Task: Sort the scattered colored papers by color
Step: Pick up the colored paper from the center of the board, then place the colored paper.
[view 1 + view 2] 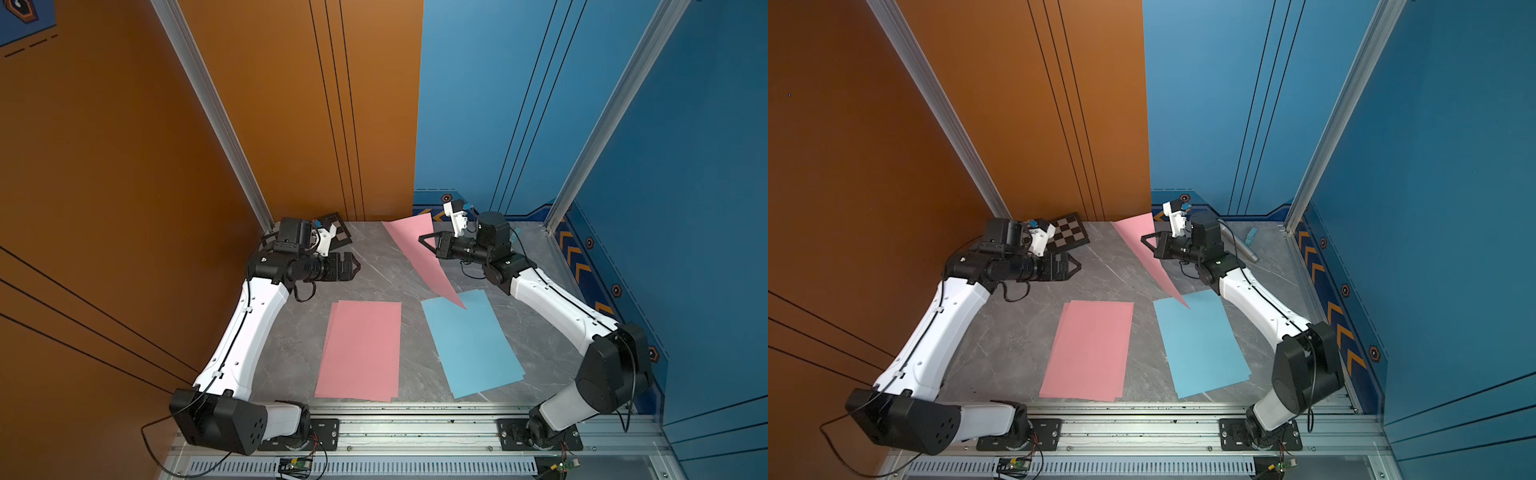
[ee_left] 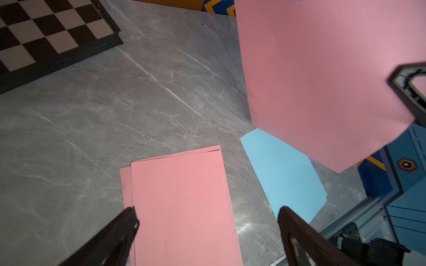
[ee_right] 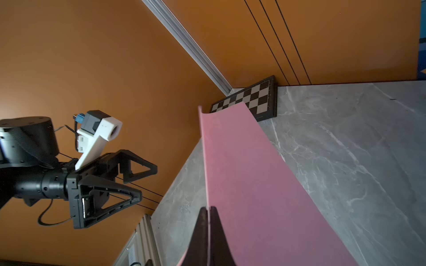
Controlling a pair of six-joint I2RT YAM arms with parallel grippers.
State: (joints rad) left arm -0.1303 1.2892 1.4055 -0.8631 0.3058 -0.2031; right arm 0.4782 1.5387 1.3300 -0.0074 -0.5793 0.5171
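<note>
Next, my right gripper pulls the pink sheet toward the pink pile (image 1: 361, 349) and lays it flat there, because the pink sheet's low corner (image 1: 461, 304) hangs over the blue pile.
A pile of pink papers (image 1: 359, 351) (image 1: 1088, 351) (image 2: 184, 207) lies flat on the grey table, with a pile of light blue papers (image 1: 471, 345) (image 1: 1200, 343) (image 2: 283, 175) to its right. My right gripper (image 1: 424, 240) (image 3: 208, 208) is shut on the edge of another pink sheet (image 1: 419, 253) (image 1: 1142, 245) (image 3: 253, 184). It holds that sheet up on edge above the table's far middle, and the sheet's low corner hangs over the blue pile's far corner. My left gripper (image 1: 357, 268) (image 2: 207, 210) is open and empty, above the table just beyond the pink pile.
A black-and-grey checkered board (image 1: 1069, 235) (image 2: 46, 34) lies in the far left corner behind the left wrist. A small light-blue block (image 1: 1251, 237) and a grey cylinder (image 1: 1239, 247) lie at the far right. Orange and blue walls close in the table, and a metal rail (image 1: 415, 424) runs along the front.
</note>
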